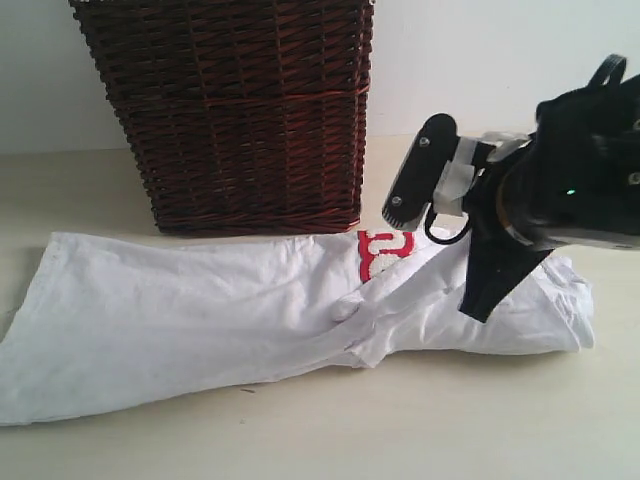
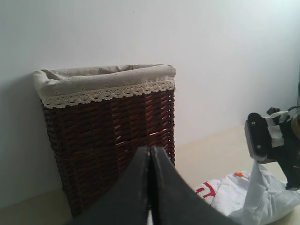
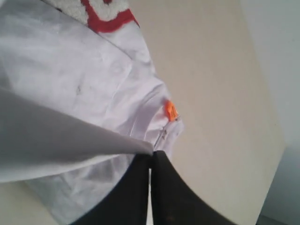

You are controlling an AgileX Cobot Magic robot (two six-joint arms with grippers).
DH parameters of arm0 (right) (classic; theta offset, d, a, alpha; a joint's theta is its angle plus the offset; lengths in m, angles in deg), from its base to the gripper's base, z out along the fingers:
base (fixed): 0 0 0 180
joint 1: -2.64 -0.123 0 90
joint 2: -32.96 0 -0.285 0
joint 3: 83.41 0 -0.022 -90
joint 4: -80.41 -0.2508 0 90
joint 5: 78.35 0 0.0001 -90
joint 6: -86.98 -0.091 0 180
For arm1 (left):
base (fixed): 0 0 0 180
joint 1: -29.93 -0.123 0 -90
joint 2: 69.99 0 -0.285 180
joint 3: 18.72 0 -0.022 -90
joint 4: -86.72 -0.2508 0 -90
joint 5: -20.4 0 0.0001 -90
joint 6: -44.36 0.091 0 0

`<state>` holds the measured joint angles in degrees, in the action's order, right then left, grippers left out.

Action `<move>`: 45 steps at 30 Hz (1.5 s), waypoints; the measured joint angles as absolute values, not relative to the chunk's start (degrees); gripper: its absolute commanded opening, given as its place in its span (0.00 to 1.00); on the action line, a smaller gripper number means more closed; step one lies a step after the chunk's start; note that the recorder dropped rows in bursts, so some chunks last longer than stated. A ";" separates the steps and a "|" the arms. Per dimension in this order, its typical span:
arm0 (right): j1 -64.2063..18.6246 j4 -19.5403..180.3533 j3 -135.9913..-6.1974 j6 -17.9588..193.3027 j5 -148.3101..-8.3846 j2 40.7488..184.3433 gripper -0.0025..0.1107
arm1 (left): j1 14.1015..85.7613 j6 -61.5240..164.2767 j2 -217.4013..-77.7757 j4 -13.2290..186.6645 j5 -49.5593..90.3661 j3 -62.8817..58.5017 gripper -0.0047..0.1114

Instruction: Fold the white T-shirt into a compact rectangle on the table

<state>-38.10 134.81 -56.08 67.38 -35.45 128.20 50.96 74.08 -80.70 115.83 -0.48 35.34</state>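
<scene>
I should keep laying the pinched fold (image 3: pixel 138 148) down with my right gripper, as it hangs over the shirt's bunched end, until it rests beside the red outlined patch, then let go.
The white T-shirt (image 1: pixel 200 320) lies spread lengthways on the table (image 1: pixel 400 430), its right part bunched into a thick fold. Part of the red outlined patch (image 1: pixel 385 250) shows near the middle. My right gripper (image 1: pixel 475 312) points down onto the bunched end. In the right wrist view it (image 3: pixel 151 154) is shut, with a fold of the shirt (image 3: pixel 70 70) pinched at its tips and an orange tag (image 3: pixel 171 110) close by. My left gripper (image 2: pixel 150 151) is shut with nothing in it, facing the basket. It is out of the exterior view.
A tall dark wicker basket (image 1: pixel 240 110) stands at the back against the wall, touching the shirt's far edge. Its lace-trimmed liner (image 2: pixel 103 82) shows in the left wrist view. The right arm (image 1: pixel 580 180) fills the right side.
</scene>
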 measured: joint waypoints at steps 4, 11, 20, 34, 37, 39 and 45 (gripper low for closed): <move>-38.10 139.34 -56.08 65.13 -38.63 133.23 0.02 | 50.96 74.08 -80.70 115.83 -0.48 35.34 0.04; -36.11 155.66 -57.81 47.29 -37.09 141.38 0.02 | 50.96 74.08 -80.70 115.83 -0.48 35.34 0.04; -28.98 148.46 -63.28 45.81 -39.81 146.37 0.13 | 50.96 74.08 -80.70 115.83 -0.48 35.34 0.04; -28.85 137.41 -68.41 52.84 -33.17 146.29 0.44 | 50.96 74.08 -80.70 116.08 -0.48 35.34 0.04; -28.85 124.62 -68.63 65.69 -34.23 144.86 0.34 | 50.96 73.43 -80.70 116.08 -0.58 35.34 0.04; -28.85 114.80 -68.63 75.73 -35.24 142.99 0.26 | 50.96 72.90 -80.70 116.08 -1.11 35.34 0.04; -28.85 101.17 -68.63 88.32 -35.72 139.49 0.18 | 50.96 70.35 -84.38 116.30 -4.17 35.34 0.04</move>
<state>-28.85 101.17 -68.63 88.32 -35.72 139.49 50.96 70.35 -84.38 116.30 -4.17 35.34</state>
